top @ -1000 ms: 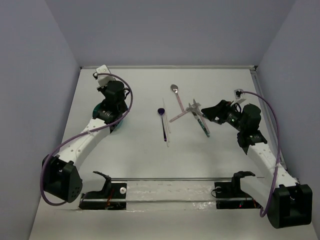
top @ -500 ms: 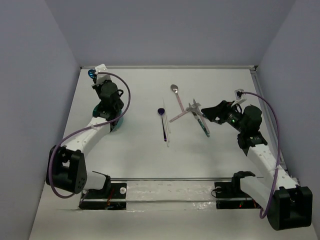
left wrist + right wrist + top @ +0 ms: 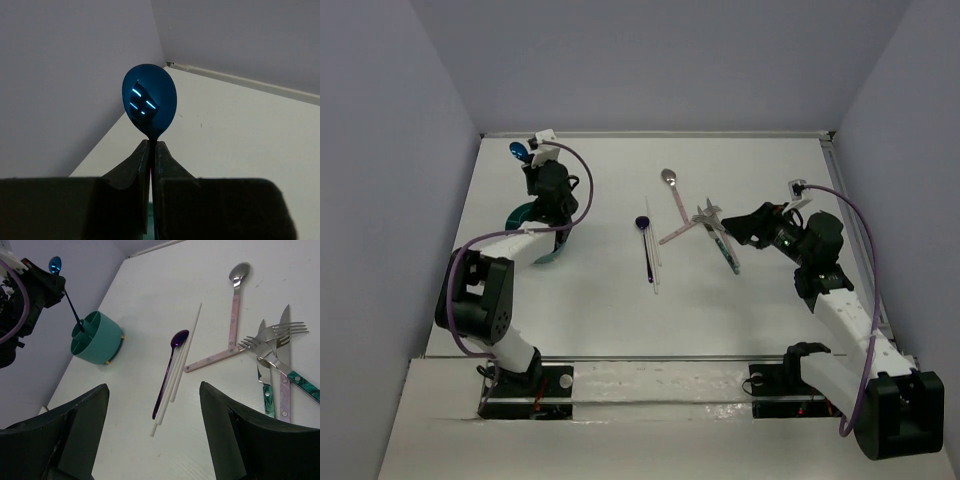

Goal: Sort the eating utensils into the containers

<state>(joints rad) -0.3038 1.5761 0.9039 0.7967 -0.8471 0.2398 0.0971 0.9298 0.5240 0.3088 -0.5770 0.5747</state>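
My left gripper goes on lowering the spoon until it rests in the teal cup (image 3: pixel 102 337) and then lets go, because the blue spoon's handle end (image 3: pixel 81 329) is inside the cup with the spoon's bowl up.
My left gripper (image 3: pixel 528 160) is shut on a blue spoon (image 3: pixel 150 100), bowl up, jaws pinched on its neck (image 3: pixel 151 145). In the right wrist view the blue spoon (image 3: pixel 55 263) slants down from the left gripper (image 3: pixel 59 285), its handle end inside the teal cup (image 3: pixel 97 337). The teal cup (image 3: pixel 550 250) is partly hidden under the left arm. My right gripper (image 3: pixel 154 390) hangs open above the table, near a purple spoon (image 3: pixel 167 375) and white chopsticks (image 3: pixel 181 362). It holds nothing.
Mid-table lie the purple spoon (image 3: pixel 646 250), a pink-handled silver spoon (image 3: pixel 673 190), crossed forks and a knife (image 3: pixel 272 340), and green-handled pieces (image 3: pixel 300 382). Walls close in at the left, right and back.
The left arm has swung its elbow toward the back and right, over the table, and its gripper has shifted right with the blue spoon, now lowered over the cup. The right arm has not moved.
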